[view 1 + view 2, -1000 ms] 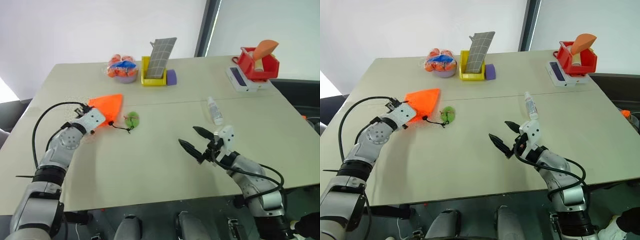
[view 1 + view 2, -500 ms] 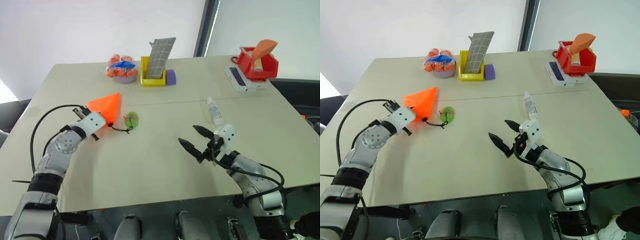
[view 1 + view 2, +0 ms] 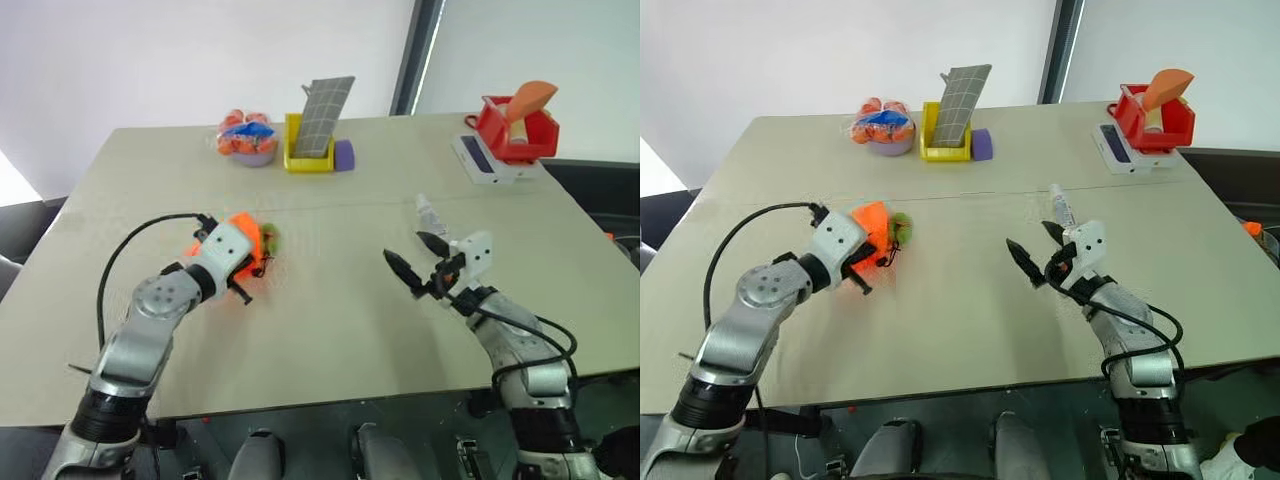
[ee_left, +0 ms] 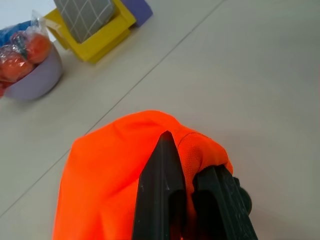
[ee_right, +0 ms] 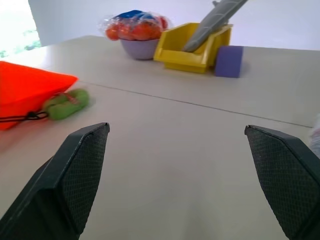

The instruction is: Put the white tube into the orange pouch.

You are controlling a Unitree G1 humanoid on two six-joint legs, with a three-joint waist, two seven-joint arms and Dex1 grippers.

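The orange pouch lies bunched up (image 3: pixel 247 226). The white tube (image 3: pixel 428 212) will go only part of the way in when I push it, and its near end will stick out.
The orange pouch (image 3: pixel 240 230) lies bunched up at the table's left middle, its green fuzzy ball (image 3: pixel 902 228) beside it on a black cord. My left gripper (image 4: pixel 187 160) is shut on the pouch's fabric, which wraps around the black fingers. The white tube (image 3: pixel 1060 205) lies on the table right of centre, pointing away from me. Just in front of its near end, my right gripper (image 3: pixel 405 247) hovers open and holds nothing; it partly hides the tube. The right wrist view has the pouch (image 5: pixel 30 92) beyond wide-spread fingers (image 5: pixel 85 165).
At the back stand a purple bowl with a clear bag of orange balls (image 3: pixel 245 140), a yellow bin holding a grey gridded card (image 3: pixel 308 150) and a purple block (image 3: pixel 343 154). At the back right are a red bin with an orange scoop (image 3: pixel 515 125) and a flat white box (image 3: pixel 485 158).
My left gripper closed fully on the pouch and pulled it right, toward the table's centre; the pouch went from a flat triangle to a bunch. My right gripper moved right and forward, closer to the tube.
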